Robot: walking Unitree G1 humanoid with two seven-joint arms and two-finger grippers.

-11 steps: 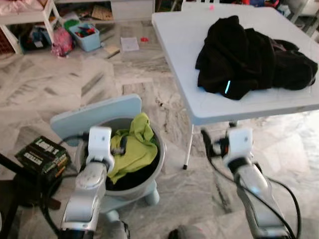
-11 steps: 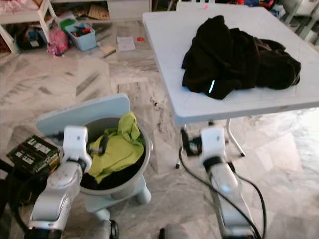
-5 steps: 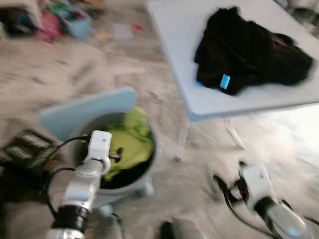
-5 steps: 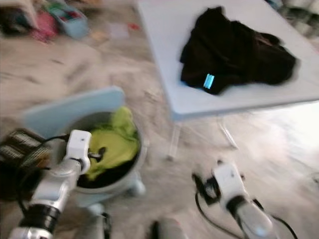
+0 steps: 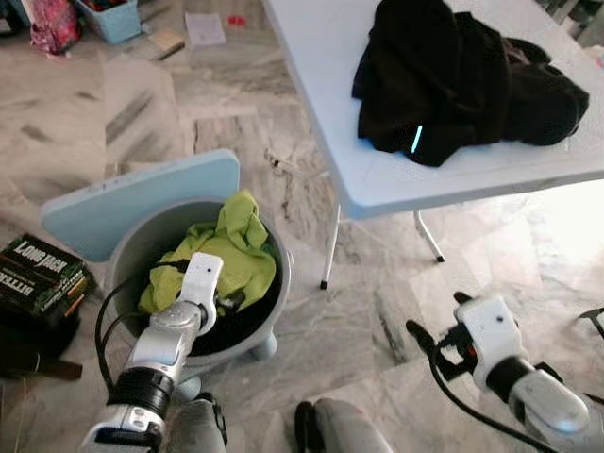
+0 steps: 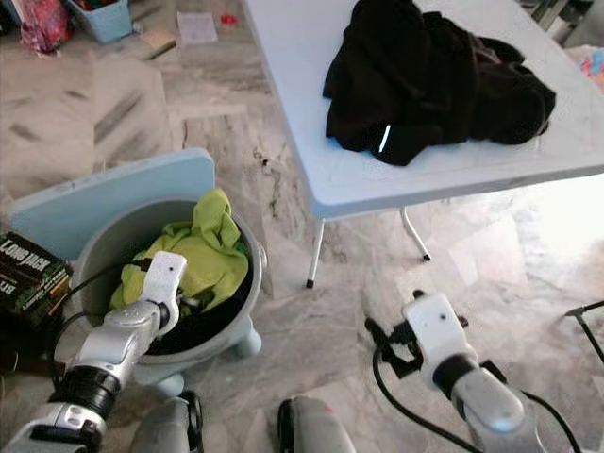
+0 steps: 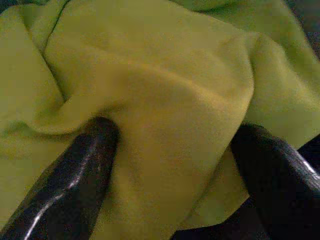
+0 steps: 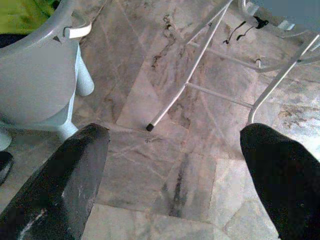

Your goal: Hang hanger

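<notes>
I expect the green garment (image 5: 245, 247) to come free alone and hang down in folds when I lift, because it lies loosely crumpled on top of the darker clothes (image 5: 240, 327).
A lime green garment (image 5: 236, 241) lies on darker clothes in a grey laundry basket (image 5: 283, 283) on a small light blue chair. My left gripper (image 5: 229, 302) reaches down into the basket. In the left wrist view its fingers (image 7: 85, 165) stand open, pressed into the green cloth with a fold bulging between them. My right gripper (image 5: 436, 326) hangs low over the marble floor beside the table's legs, open with nothing between its fingers (image 8: 75, 175). A heap of black clothing (image 5: 462, 75) lies on the white folding table (image 5: 321, 85).
The chair's light blue back rises at the basket's far side. A dark printed box (image 5: 38, 274) sits on the floor to its left. The table's thin metal legs (image 5: 330, 245) stand just right of the basket. Toys and papers litter the far floor.
The camera has swung and tilted down. My left gripper has sunk into the basket onto the green garment. My right arm has dropped lower, away from the table's edge.
</notes>
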